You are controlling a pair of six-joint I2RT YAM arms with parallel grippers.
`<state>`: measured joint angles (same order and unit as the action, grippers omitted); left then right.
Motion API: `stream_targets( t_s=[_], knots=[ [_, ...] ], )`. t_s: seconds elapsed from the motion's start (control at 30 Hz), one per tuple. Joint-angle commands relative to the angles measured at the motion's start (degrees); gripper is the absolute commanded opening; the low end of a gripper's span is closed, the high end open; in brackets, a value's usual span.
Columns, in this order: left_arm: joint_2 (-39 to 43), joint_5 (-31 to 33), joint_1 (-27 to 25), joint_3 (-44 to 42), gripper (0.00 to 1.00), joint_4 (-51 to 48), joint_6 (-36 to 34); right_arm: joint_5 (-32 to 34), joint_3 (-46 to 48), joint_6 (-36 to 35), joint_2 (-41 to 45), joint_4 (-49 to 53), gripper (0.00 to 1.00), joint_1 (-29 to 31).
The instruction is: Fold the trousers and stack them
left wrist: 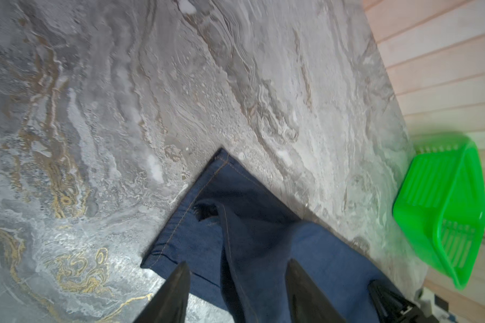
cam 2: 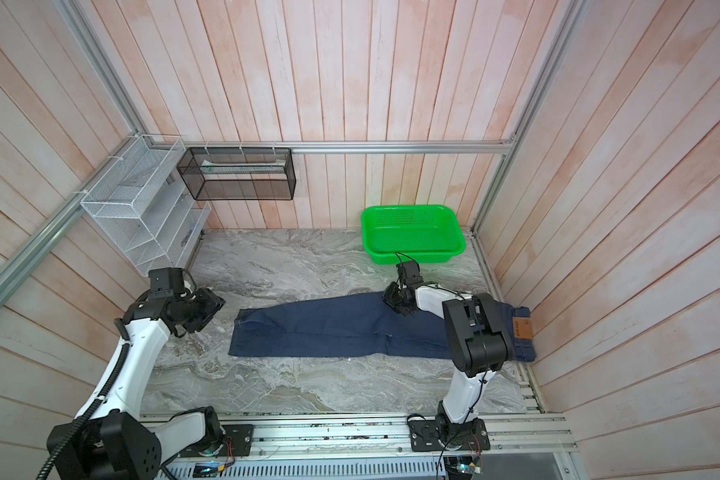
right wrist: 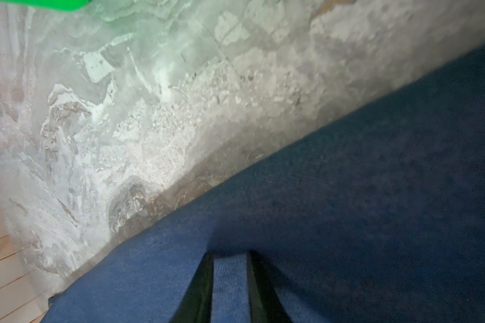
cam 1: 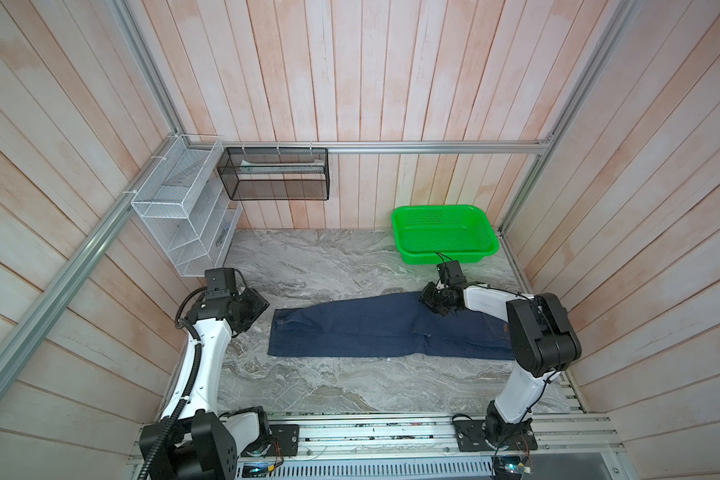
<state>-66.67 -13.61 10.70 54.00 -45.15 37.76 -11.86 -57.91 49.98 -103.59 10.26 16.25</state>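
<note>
The upper leg's cuff [left wrist: 211, 211] is bunched up and stops short of the lower cuff, so next my left gripper picks up that leg [left wrist: 258, 237] and pulls it straight before the trousers are folded.
The dark navy trousers [cam 1: 371, 328] [cam 2: 333, 328] lie flat across the marble table, folded lengthwise, with the cuffs on the left and the waist on the right. A brown waistband patch [cam 2: 521, 328] shows behind the right arm. My left gripper [cam 1: 262, 309] [left wrist: 237, 268] hovers open over the cuffs [left wrist: 196, 201] with nothing between its fingers. My right gripper [cam 1: 435, 305] [right wrist: 230, 257] sits low over the far edge of the trousers [right wrist: 347, 195] near the middle of their length. Its jaws stand narrowly apart, and flat denim shows in the gap.
A green plastic basket [cam 1: 445, 253] [cam 2: 412, 255] [left wrist: 443, 212] stands at the back right of the table, just beyond the right gripper. A white wire rack [cam 1: 184, 208] and a black mesh shelf [cam 1: 275, 174] hang at the back left. Wooden walls close in on both sides.
</note>
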Motion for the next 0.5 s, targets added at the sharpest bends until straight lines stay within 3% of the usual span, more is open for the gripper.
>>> stream_targets(
  t_s=[0.0,0.2,0.47],
  knots=[
    [1.14,-3.67,-0.24,-4.78,0.64,0.95,2.62,1.40,0.32,-0.80,-0.33,8.40,0.30,1.73],
    [1.65,-7.17,-0.31,-10.72,0.71,6.49,8.13,1.33,0.09,-1.05,1.43,9.31,0.34,2.38],
    [1.58,-12.19,-1.20,-15.29,0.67,15.72,15.50,1.37,1.32,-1.36,2.74,9.56,0.34,2.33]
  ],
)
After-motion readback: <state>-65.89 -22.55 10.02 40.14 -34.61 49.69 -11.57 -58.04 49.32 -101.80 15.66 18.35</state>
